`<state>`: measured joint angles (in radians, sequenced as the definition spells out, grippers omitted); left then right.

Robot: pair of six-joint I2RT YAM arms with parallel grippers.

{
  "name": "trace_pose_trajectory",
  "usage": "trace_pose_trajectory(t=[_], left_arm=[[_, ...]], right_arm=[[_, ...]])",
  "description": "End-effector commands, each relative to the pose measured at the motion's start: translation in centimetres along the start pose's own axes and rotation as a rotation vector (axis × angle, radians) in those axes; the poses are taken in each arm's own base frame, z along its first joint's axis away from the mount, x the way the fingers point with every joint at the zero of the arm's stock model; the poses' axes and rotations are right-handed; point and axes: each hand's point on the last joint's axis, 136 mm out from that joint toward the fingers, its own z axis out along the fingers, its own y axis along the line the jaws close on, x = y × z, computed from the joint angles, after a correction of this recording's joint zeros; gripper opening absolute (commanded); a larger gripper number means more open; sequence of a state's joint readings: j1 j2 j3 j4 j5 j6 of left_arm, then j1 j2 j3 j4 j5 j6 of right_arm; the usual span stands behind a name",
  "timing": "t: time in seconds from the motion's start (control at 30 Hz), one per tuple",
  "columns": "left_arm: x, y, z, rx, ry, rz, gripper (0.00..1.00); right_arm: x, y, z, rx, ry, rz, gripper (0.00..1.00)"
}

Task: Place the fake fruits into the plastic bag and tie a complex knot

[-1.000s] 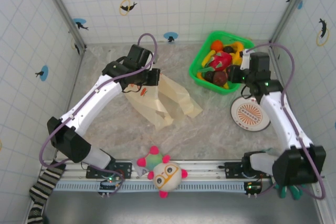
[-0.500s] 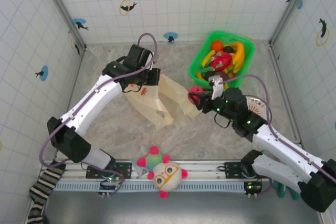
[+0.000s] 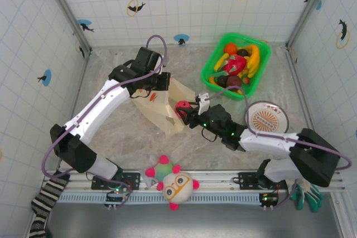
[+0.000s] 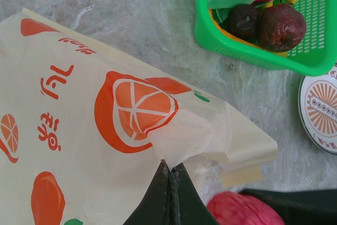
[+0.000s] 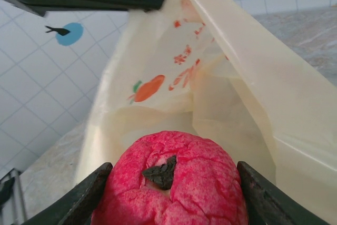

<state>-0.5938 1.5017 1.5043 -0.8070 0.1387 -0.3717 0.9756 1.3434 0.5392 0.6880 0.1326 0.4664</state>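
Note:
The plastic bag's opening (image 5: 184, 90) is wide ahead of the red fruit, so my right gripper should keep moving into the bag and let go of the red fruit deep inside (image 5: 213, 119).
The cream plastic bag (image 3: 159, 108) with orange fruit prints lies on the table. My left gripper (image 3: 161, 83) is shut on the bag's upper edge (image 4: 174, 146) and holds its mouth open. My right gripper (image 3: 184, 110) is shut on a red fake fruit (image 5: 171, 180) with a dark stem, right at the bag's open mouth (image 5: 174, 114). In the left wrist view the same red fruit (image 4: 242, 212) sits low on the right. More fake fruits (image 3: 235, 65), red, maroon, orange and yellow, lie in the green basket (image 3: 207, 71). The knot is out of view.
A round white disc with an orange print (image 3: 266, 119) lies beyond my right arm. A pink-spiked plush toy with glasses (image 3: 173, 185) sits at the near edge between the arm bases. A striped sock (image 3: 43, 200) hangs at the bottom left. Tiled walls enclose the table.
My right arm has swung from the green basket leftward across the table, carrying the red fruit to the bag's mouth. The left arm and the bag have stayed put.

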Motion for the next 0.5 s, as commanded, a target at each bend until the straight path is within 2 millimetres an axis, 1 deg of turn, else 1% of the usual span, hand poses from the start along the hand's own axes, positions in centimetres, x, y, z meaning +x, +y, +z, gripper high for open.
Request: trace_pose_trajectory(t=[0.0, 0.17, 0.3, 0.47], left_arm=[[0.1, -0.4, -1.0, 0.022, -0.001, -0.012, 0.0], [0.4, -0.8, -1.7, 0.043, 0.007, -0.006, 0.0], [0.2, -1.5, -2.2, 0.081, -0.009, -0.009, 0.0], [0.1, -2.2, -2.4, 0.101, -0.011, -0.008, 0.0]], right_arm=[[-3.5, 0.7, 1.4, -0.005, -0.16, 0.009, 0.52], [-2.4, -0.7, 3.8, 0.041, -0.168, -0.029, 0.52], [-1.6, -1.0, 5.8, 0.047, -0.169, -0.055, 0.52], [-1.3, -1.7, 8.4, 0.078, -0.198, -0.082, 0.53]])
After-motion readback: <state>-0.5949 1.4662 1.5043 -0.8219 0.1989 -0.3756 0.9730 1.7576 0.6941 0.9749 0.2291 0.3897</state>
